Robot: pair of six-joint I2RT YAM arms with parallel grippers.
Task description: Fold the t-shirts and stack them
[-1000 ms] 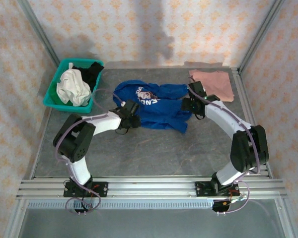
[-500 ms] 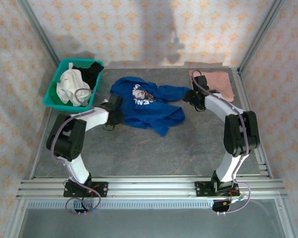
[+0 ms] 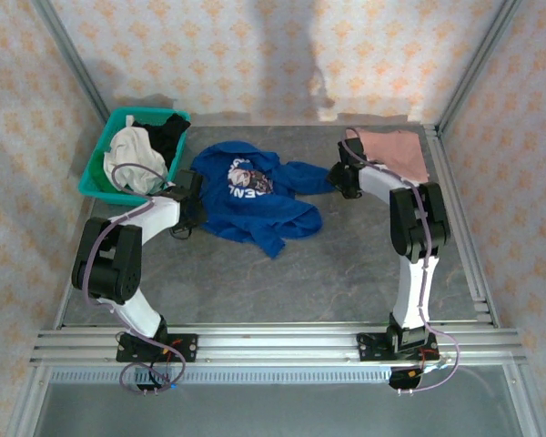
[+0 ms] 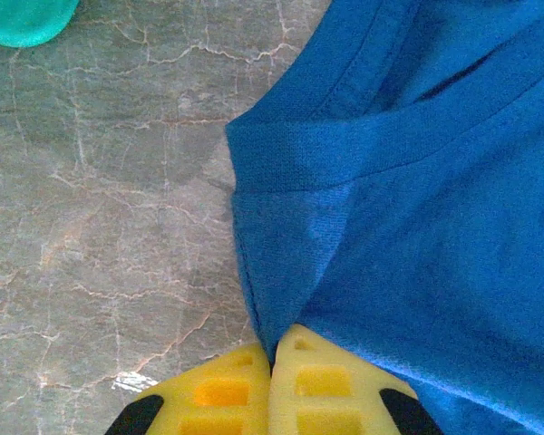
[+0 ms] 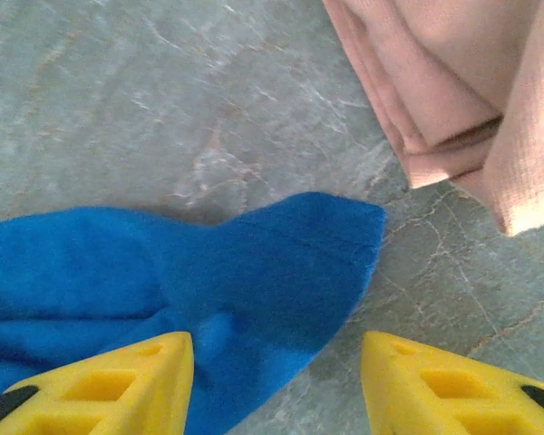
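Next, I take the t-shirt's hem corner (image 5: 349, 240) with my right gripper and stretch the t-shirt wide with both grippers before folding, because the blue t-shirt (image 3: 264, 208) lies bunched between my grippers.
The royal blue t-shirt (image 3: 255, 196) lies crumpled at the table's back middle, its round graphic facing up. At its left edge my left gripper (image 3: 193, 198) is shut on a fold of the blue cloth (image 4: 417, 181), pinched between the yellow fingertips (image 4: 274, 362). My right gripper (image 3: 344, 177) is open at the shirt's hem corner. The hem corner (image 5: 254, 263) lies flat on the table between its fingers (image 5: 274, 349). The dusty pink t-shirt (image 3: 396, 153) lies folded at the back right, just beyond that gripper (image 5: 471, 82).
A teal basket (image 3: 98, 164) with white and black clothes stands at the back left, close to my left gripper; its corner (image 4: 23, 18) shows in the left wrist view. Grey marble tabletop (image 3: 282, 282) stretches between the shirt and the arm bases.
Left gripper has closed on the blue shirt's edge and drawn it left and back. Right arm has stretched toward the back to the hem corner, and its jaws have narrowed.
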